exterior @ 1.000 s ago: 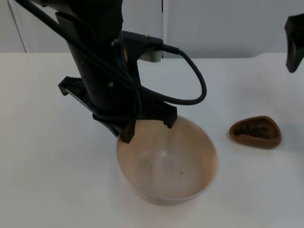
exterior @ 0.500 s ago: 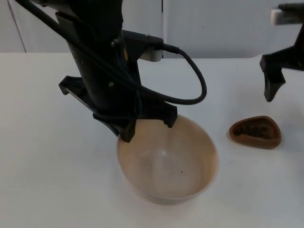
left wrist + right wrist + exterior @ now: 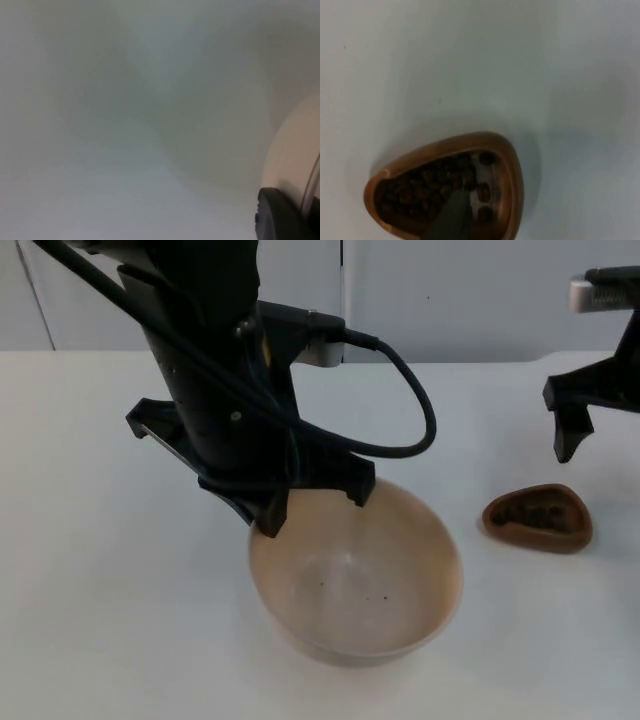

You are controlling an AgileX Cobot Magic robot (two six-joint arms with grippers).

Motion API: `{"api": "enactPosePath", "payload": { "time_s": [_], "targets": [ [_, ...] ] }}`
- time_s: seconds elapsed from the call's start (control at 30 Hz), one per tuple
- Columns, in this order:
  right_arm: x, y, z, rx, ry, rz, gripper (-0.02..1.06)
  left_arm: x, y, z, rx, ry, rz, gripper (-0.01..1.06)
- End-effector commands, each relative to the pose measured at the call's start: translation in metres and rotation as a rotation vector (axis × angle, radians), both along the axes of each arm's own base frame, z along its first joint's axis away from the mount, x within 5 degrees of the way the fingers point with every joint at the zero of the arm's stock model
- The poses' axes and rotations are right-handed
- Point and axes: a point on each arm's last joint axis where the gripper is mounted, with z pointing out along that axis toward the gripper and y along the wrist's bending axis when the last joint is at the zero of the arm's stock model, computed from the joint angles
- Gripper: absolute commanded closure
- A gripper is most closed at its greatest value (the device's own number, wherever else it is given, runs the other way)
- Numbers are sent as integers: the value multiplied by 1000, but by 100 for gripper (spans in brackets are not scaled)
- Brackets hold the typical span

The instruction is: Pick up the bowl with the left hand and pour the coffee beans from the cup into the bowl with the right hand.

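The cup's raised rim point(image 3: 536, 537) bends around the coffee beans point(image 3: 541, 514), so I expect a few beans to stay behind in the cup when my right gripper pours.
A wide tan bowl point(image 3: 355, 580) is held tilted above the white table point(image 3: 90, 580), with a few dark specks inside. My left gripper point(image 3: 314, 508) is at its far-left rim and nearly shut, its black fingertips together. The left wrist view shows the bowl's pale wall point(image 3: 292, 150) beside a fingertip point(image 3: 280, 217). A brown rounded-triangular cup point(image 3: 538, 518) of coffee beans sits to the bowl's right. My right gripper point(image 3: 590, 435) hangs just behind and above that cup. The right wrist view looks down into the cup point(image 3: 445, 195) and its beans.
The grey partition wall point(image 3: 480, 300) closes the table's far side. The left arm's thick black body point(image 3: 215, 390) towers over the table behind the bowl.
My right gripper has come in from the upper right edge and lowered toward the cup. The bowl has shifted very slightly; the left arm is almost still.
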Motion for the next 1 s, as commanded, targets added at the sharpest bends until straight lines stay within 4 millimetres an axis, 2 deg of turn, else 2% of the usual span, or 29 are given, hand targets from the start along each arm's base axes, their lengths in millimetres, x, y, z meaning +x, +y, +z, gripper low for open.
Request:
{"api": "enactPosePath", "payload": {
  "time_s": [0.0, 0.2, 0.37, 0.97],
  "targets": [
    [0, 4, -17, -2, 48, -2, 9, -1, -1, 5, -10, -17, -1, 105],
    [3, 6, -40, 10, 71, -2, 9, -1, -1, 5, -10, -17, -1, 105],
    [4, 7, -52, 5, 88, -1, 12, -1, -1, 5, -10, -17, -1, 105],
    [5, 8, -80, 7, 124, -14, 15, -1, -1, 5, -13, -15, 1, 105]
  ]
}}
